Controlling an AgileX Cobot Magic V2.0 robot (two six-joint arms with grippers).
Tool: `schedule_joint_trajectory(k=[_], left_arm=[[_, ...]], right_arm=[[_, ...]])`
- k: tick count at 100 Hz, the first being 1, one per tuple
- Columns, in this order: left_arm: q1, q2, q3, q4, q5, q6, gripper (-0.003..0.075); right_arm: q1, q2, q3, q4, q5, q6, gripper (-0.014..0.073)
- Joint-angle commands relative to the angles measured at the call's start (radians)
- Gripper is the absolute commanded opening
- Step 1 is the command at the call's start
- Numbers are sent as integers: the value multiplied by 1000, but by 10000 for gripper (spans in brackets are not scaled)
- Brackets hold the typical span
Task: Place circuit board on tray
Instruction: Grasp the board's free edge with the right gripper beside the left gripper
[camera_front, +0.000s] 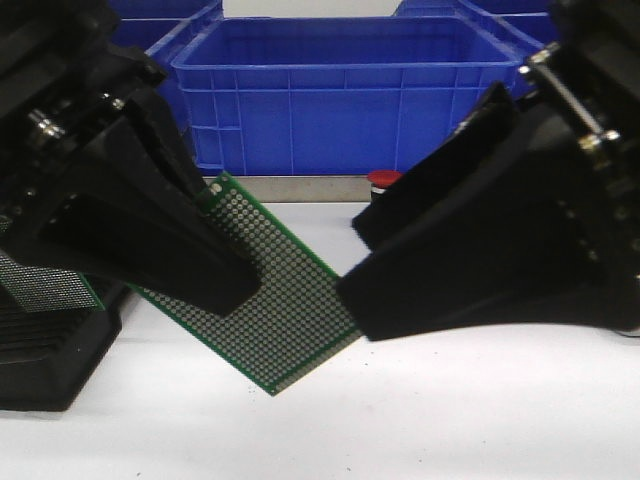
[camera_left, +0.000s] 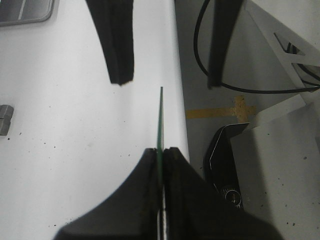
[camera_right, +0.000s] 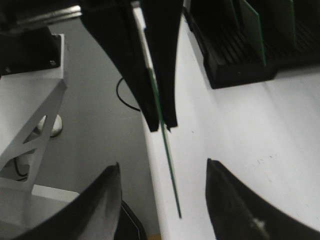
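The tray (camera_left: 25, 11) lies on my right gripper's side, so next my right gripper closes on the circuit board's free corner (camera_front: 335, 325) before my left gripper opens and backs off.
My left gripper (camera_front: 235, 285) is shut on a green perforated circuit board (camera_front: 270, 300) and holds it tilted in the air above the white table. In the left wrist view (camera_left: 161, 150) the board (camera_left: 161, 120) shows edge-on, clamped between the pads. My right gripper (camera_front: 357, 262) is open, its two fingers on either side of the board's free right corner without touching it. In the right wrist view (camera_right: 164, 165) the board's thin edge (camera_right: 172, 175) runs between the spread fingers. A corner of the silver tray (camera_left: 25, 15) shows only in the left wrist view, on the table beyond the board.
A black slotted rack (camera_front: 50, 350) with more green boards (camera_right: 250, 25) stands at the table's left. Big blue crates (camera_front: 330, 90) stand behind the table, with a small red object (camera_front: 383, 180) at the far edge. A small grey block (camera_left: 5, 120) lies on the table.
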Motion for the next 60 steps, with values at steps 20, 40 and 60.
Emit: schedule_joint_trajectory(k=[20,40,60], left_arm=[[-9,-21,-30,-78,-18,-7,-17],[-9,-21,-30,-81,-30,-7,-1],[-9,-21,-30,-83,-36,-7,334]], right_arm=[[39,100,-70,86,57,-47,250],[37,105,-87,94,50,-47,-77],[37,104,-87,94,44,-39,-61]])
